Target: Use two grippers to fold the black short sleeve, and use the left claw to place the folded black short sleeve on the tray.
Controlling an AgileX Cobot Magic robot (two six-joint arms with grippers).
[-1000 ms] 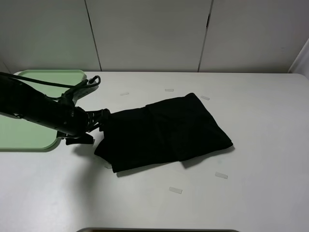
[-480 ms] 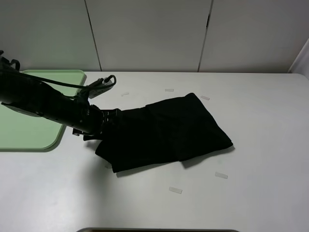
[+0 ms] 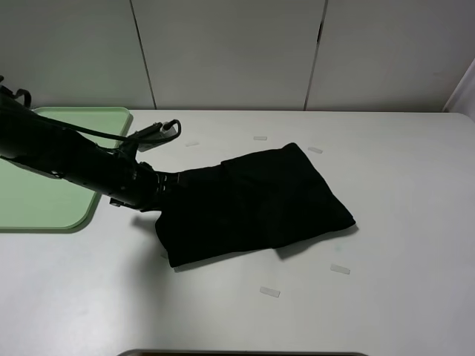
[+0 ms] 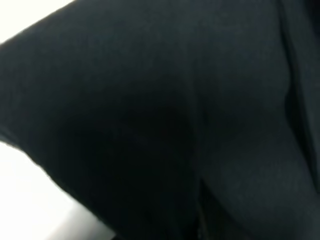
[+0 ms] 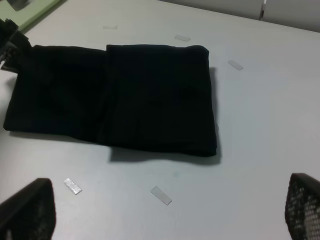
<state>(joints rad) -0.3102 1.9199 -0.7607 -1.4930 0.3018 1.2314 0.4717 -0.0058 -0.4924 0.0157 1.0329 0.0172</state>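
Observation:
Next, my left gripper lifts the held edge and folds it over toward the opposite edge before the tray, because the black short sleeve still stretches out long from my left gripper.
The black short sleeve lies folded as a dark bundle in the middle of the white table, and shows whole in the right wrist view. My left gripper reaches in from the left and is shut on the bundle's left edge; it also shows at that edge as the left claw. Black cloth fills the left wrist view and hides the jaws. The pale green tray sits at the far left behind the left arm. My right gripper hovers open above the table, apart from the cloth, with only its fingertips showing.
Small strips of clear tape lie scattered on the table around the bundle, one near its right front and another behind it. White wall panels stand behind the table's far edge.
The left arm slid right from beside the tray to the bundle's left edge and its jaws closed there. The cloth's left edge shifted slightly. The right gripper stayed open.

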